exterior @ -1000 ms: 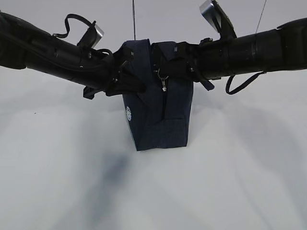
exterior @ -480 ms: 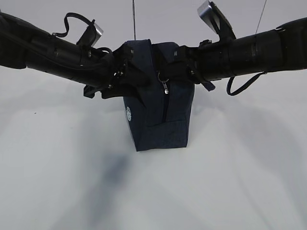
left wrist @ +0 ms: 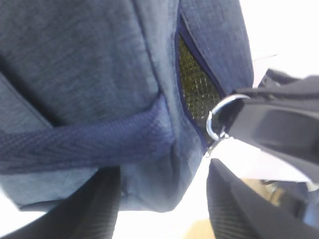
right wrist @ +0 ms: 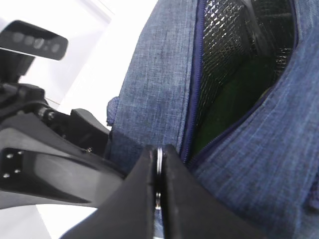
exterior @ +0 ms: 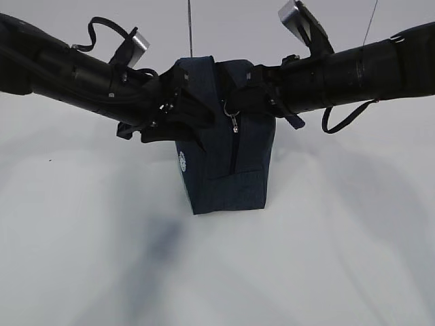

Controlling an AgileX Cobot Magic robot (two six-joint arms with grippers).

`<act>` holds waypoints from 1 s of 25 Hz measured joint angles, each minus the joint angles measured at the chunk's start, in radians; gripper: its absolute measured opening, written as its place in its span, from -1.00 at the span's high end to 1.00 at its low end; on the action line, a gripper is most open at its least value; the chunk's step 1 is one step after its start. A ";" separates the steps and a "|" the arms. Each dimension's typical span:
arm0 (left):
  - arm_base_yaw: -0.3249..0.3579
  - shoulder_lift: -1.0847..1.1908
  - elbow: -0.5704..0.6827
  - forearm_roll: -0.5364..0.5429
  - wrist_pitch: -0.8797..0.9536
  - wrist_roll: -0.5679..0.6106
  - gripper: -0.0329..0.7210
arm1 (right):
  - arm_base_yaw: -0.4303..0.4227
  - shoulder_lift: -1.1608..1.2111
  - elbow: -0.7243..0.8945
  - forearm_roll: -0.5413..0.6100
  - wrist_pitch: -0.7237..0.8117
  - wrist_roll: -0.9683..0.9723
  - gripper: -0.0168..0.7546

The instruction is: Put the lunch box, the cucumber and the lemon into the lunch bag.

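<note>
I should close my left gripper's open fingers on the lunch bag's edge (left wrist: pixel 172 191), because it lies loose between them. I should do this before my right gripper pulls the ring pull (exterior: pixel 234 122) up.
The navy lunch bag (exterior: pixel 238 170) stands on end on the white table, its zipper facing the camera. My right gripper (exterior: pixel 234 109) is shut on the metal ring pull (right wrist: pixel 158 159); the ring also shows in the left wrist view (left wrist: pixel 214 119). My left gripper (exterior: pixel 194 125) is open, with its fingers on either side of the bag's upper left corner (left wrist: pixel 164 189). Through the part-open zipper, something dark green, likely the cucumber (right wrist: pixel 234 99), lies against the silver lining. A yellowish tint (left wrist: pixel 197 87) shows in the gap. The lunch box and the lemon are hidden.
The white tabletop (exterior: pixel 217 272) spreads in front of the bag and to both sides. Both black arms reach in from the left and right at the bag's top. A loop handle (left wrist: pixel 84 142) crosses the bag's side.
My left gripper has drawn back slightly to the left along the bag's corner. The right arm has stayed in place with the ring pull. The bag has stayed in place.
</note>
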 joint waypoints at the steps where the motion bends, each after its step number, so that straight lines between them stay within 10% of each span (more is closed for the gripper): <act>1: 0.000 -0.006 0.000 0.021 0.000 0.000 -0.14 | 0.000 0.000 0.000 -0.003 0.000 0.000 0.95; 16: -0.053 -0.030 0.068 0.076 -0.056 0.002 -0.15 | 0.000 0.000 0.000 -0.008 0.011 0.000 0.95; 25: -0.053 -0.030 0.068 -0.116 -0.126 0.155 0.11 | 0.000 0.000 0.000 -0.009 0.027 0.000 0.95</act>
